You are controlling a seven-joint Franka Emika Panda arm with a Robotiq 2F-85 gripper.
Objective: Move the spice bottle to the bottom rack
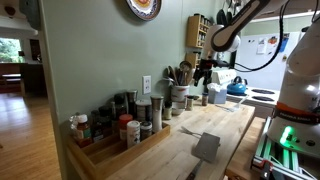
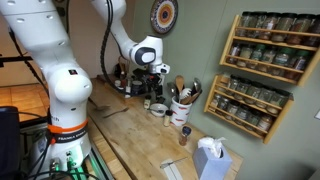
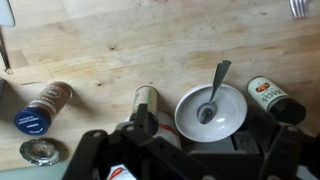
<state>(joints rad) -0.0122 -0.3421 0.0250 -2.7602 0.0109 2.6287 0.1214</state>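
Observation:
My gripper should keep moving down until its open fingers are on both sides of the slim spice bottle (image 3: 147, 99), then close. The bottle stands upright with a gap to the white bowl (image 3: 168, 104).
In the wrist view several small spice bottles lie on the wooden counter: one with a blue lid (image 3: 40, 108), a slim one (image 3: 146, 99) partly under my left finger, and a red-labelled one (image 3: 275, 97). My gripper (image 3: 205, 130) hangs above them with its fingers spread, holding nothing, over a white bowl with a spoon (image 3: 212, 108). The gripper also shows in both exterior views (image 1: 205, 68) (image 2: 152, 82), low over the counter by the wall. The light-wood wall rack (image 2: 262, 60) hangs to the side; its bottom rack (image 2: 245, 106) holds small bottles. The rack also shows far back (image 1: 200, 30).
A long stepped wooden tray of larger jars (image 1: 115, 128) stands along the wall. A crock of utensils (image 2: 182, 103) (image 1: 180, 92) stands between the gripper and the rack. A blue kettle (image 1: 237, 88) sits further back. A jar lid (image 3: 42, 152) lies on the counter.

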